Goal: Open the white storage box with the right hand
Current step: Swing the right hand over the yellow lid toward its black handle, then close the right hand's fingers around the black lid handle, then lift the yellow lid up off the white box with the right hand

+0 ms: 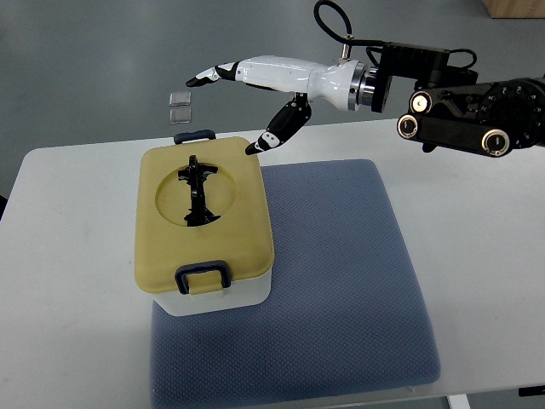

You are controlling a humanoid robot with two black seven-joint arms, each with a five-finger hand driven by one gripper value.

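The near dark blue latch (pixel 203 275) is flipped up, so the pale yellow lid (pixel 203 217) will come away in one piece when the robot lifts the lid's black handle.
A white storage box (pixel 223 300) with a pale yellow lid (pixel 204 213) stands on the left part of a blue-grey mat (pixel 341 281). The lid is down, with a black handle (pixel 197 192) in its round recess and dark blue latches at the near side (pixel 202 277) and far side (pixel 194 135). My right hand (pixel 234 106) hovers above the box's far right corner, fingers stretched out to the left and thumb (pixel 277 129) pointing down toward the lid's edge. It holds nothing. The left arm is out of view.
The mat lies on a white table (pixel 68 281). Two small clear squares (pixel 180 106) lie on the grey floor beyond the table's far edge. The right arm's black joints (pixel 468 115) hang over the far right of the table.
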